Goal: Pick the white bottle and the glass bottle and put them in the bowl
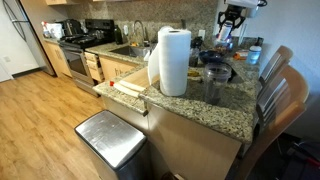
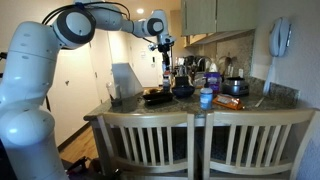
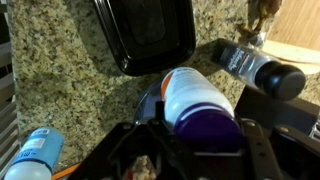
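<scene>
The white bottle is hanging over the bowl's rim next to the black tray. My gripper should move outward over the bowl's middle before it lets go of the white bottle.
In the wrist view my gripper (image 3: pixel 192 132) is shut on a white bottle (image 3: pixel 195 95) with a purple cap. The bottle hangs over the dark bowl, of which only a bluish rim (image 3: pixel 150 100) shows beneath it. The glass bottle (image 3: pixel 245 65) with a dark cap stands upright on the granite counter to the right of the bowl. In both exterior views the gripper (image 2: pixel 166 55) (image 1: pixel 228 33) is raised above the counter, over the bowl (image 2: pixel 183 90).
A black rectangular tray (image 3: pixel 145 35) lies beyond the bowl. A small blue bottle (image 3: pixel 35 150) lies at lower left and shows upright near the counter edge (image 2: pixel 206 98). A paper towel roll (image 1: pixel 173 60) stands on the counter. Chairs (image 2: pixel 150 140) line the counter edge.
</scene>
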You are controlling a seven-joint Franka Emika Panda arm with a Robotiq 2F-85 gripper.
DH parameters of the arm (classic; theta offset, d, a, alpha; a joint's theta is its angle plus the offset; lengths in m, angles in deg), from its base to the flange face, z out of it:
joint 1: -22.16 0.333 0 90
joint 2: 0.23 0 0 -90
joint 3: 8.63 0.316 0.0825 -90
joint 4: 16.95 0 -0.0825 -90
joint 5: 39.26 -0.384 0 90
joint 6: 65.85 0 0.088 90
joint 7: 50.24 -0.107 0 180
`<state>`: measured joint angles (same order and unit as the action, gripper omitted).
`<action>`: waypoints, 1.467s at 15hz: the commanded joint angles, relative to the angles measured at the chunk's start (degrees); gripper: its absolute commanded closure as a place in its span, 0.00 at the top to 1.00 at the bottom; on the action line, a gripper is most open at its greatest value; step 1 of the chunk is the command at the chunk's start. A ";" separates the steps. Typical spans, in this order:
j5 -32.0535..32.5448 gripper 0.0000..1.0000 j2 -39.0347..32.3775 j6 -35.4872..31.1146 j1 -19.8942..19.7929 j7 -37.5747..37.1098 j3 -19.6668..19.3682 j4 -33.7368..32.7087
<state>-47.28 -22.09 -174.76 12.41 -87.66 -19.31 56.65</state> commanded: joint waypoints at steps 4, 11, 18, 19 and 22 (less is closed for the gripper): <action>0.26 0.30 7.45 -4.05 3.49 2.76 1.61 16.43; 7.03 0.30 -0.93 -11.06 1.04 -8.99 -4.13 4.37; -6.10 0.30 -7.60 -11.22 -4.63 -0.85 0.11 -4.56; -7.29 0.30 -8.12 -11.07 -4.98 -0.27 0.48 -5.67; -5.35 0.30 -5.25 -15.15 -2.14 -5.41 -1.62 -2.50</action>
<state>-52.89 -28.90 -187.18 9.27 -90.31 -20.39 53.10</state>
